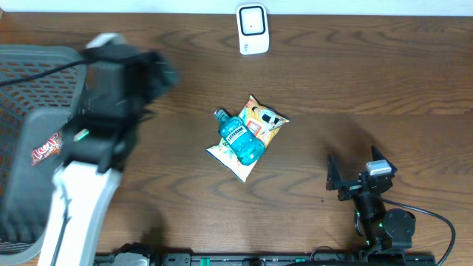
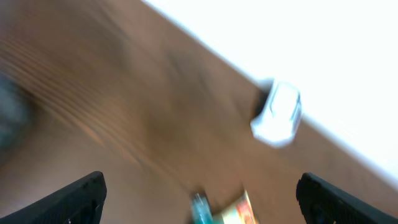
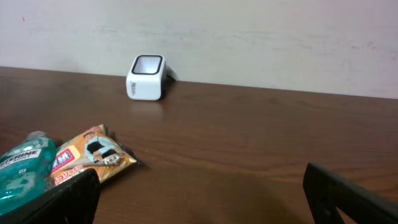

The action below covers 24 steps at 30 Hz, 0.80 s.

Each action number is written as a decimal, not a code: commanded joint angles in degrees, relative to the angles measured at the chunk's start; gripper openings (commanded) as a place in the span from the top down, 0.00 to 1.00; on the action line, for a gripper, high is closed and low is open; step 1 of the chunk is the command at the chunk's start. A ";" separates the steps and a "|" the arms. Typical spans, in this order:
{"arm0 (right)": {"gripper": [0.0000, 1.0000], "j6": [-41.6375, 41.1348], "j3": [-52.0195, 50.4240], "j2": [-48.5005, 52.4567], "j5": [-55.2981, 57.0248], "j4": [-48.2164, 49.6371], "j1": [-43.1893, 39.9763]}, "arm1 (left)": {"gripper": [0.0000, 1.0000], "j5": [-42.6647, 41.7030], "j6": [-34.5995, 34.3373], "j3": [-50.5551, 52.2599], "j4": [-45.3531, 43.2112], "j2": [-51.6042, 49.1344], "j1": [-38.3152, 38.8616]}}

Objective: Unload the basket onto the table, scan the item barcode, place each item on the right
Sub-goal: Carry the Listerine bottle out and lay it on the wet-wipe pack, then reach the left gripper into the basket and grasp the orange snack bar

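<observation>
My left gripper keeps going into the basket with its fingers open and empty until they close on the red-and-white packet, because the packet lies uncovered there.
A white barcode scanner stands at the table's far edge, also seen as the scanner and the scanner. Mid-table, a blue mouthwash bottle lies across a yellow snack bag; the bottle and bag show at the left of the right wrist view. My left gripper, blurred, hangs by the basket; its view shows the gripper open and empty. My right gripper rests open near the front right, nothing between its fingers.
A grey mesh basket fills the left edge and holds a red-and-white packet. A pale wall rises behind the scanner. Cables and the arm bases run along the front edge.
</observation>
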<state>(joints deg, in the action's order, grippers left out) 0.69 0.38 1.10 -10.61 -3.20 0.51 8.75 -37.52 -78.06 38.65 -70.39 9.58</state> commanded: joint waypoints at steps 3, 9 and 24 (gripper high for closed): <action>0.01 0.24 -0.07 -0.07 0.20 -0.24 0.46 | 0.02 9.92 2.16 -0.28 2.38 5.01 -15.06; 0.01 0.24 -0.07 -0.07 0.20 -0.24 0.46 | 0.02 2.19 -5.35 -0.28 8.57 0.81 -34.21; 0.01 0.24 -0.07 -0.07 0.17 -0.24 0.46 | 0.02 -15.96 -14.86 -0.22 10.19 -23.34 -51.74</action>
<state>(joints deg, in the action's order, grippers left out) 0.69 0.38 1.10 -10.61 -3.20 0.51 -5.32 -49.41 -78.19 48.49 -90.54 -42.13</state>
